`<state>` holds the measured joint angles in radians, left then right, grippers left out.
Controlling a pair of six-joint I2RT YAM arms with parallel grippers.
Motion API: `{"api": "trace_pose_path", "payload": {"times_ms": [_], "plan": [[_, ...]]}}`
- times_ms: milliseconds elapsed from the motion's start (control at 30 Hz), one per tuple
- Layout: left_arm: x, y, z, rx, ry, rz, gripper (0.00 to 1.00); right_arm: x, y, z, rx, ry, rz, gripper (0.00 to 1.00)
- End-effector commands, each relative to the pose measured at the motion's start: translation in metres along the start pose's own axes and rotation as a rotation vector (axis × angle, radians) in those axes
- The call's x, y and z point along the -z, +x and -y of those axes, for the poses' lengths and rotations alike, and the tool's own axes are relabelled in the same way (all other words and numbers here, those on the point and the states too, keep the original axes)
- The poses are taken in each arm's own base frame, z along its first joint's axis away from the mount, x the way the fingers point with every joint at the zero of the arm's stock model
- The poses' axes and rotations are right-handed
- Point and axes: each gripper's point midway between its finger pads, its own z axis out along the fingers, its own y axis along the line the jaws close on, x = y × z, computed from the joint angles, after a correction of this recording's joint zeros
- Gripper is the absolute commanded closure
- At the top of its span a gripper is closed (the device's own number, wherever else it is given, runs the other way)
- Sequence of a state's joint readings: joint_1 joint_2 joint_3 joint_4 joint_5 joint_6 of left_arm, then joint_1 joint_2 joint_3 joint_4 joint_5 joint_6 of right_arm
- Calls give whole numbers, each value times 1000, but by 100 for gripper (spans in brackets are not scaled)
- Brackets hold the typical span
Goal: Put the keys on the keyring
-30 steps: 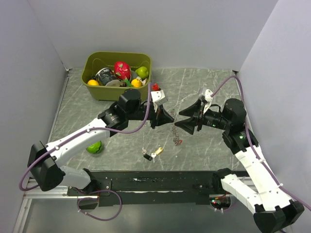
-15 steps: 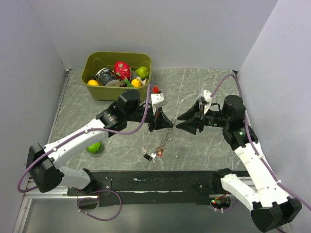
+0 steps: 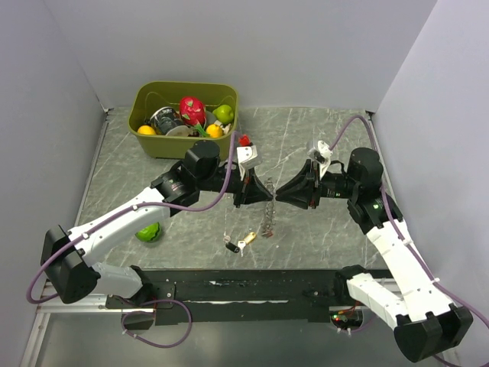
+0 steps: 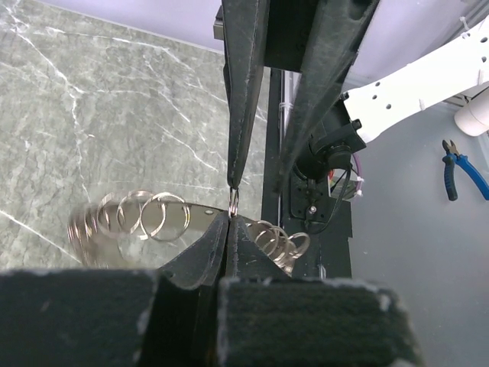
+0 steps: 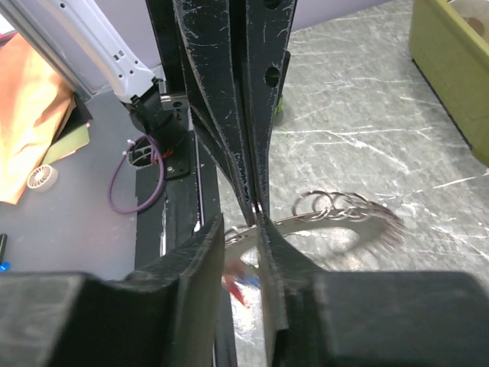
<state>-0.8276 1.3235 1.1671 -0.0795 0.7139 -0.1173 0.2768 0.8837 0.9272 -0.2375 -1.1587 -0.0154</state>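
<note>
The small ring in my left gripper touches just one finger of my right gripper. My right gripper should open wider and then close around the ring.
The keyring hangs above the table between the two grippers, a thin metal band strung with small rings. My left gripper is shut on one small ring of it. My right gripper meets the left one tip to tip. Its jaws stand a little apart, with the band running through the gap. Blurred red and blue tags dangle below. Two keys lie on the table under the grippers, one black-headed and one yellow-gold.
A green bin holding fruit and a can stands at the back left. A green ball lies beside the left arm. A black rail runs along the near edge. Grey walls close in on both sides.
My right gripper has moved left up to the left gripper's tips, and its jaws have narrowed. The keyring has swung and now hangs straighter between the grippers. The keys on the table lie where they were.
</note>
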Motion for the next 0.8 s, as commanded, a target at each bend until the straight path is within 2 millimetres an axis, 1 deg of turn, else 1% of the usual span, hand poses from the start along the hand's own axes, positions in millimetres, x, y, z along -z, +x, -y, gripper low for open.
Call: {"api": "trace_pose_path", "payload": {"times_ms": [0,167,233,333,500,600,667,700,767], "plan": [[5,-41,18,-78,41,102,99,-2,1,0,-2,-25,4,73],[5,-43,16,-79,31,106,99,-4,7,5,-21,-19,-8,81],[4,-44,17,-79,34,106,99,-4,8,7,-25,-19,-10,81],[4,-43,17,-74,34,105,99,-5,9,8,-29,-20,-11,78],[3,-43,19,-74,42,105,99,-7,11,8,-35,-31,-12,76],[2,-43,20,-74,48,104,99,-8,13,11,-43,-24,-16,70],[1,-44,20,-74,49,103,99,-8,14,13,-46,-15,-17,62],[2,-45,20,-77,49,104,99,-8,13,13,-49,-12,-18,60],[2,-46,21,-79,48,104,99,-8,14,15,-53,-3,-22,60]]}}
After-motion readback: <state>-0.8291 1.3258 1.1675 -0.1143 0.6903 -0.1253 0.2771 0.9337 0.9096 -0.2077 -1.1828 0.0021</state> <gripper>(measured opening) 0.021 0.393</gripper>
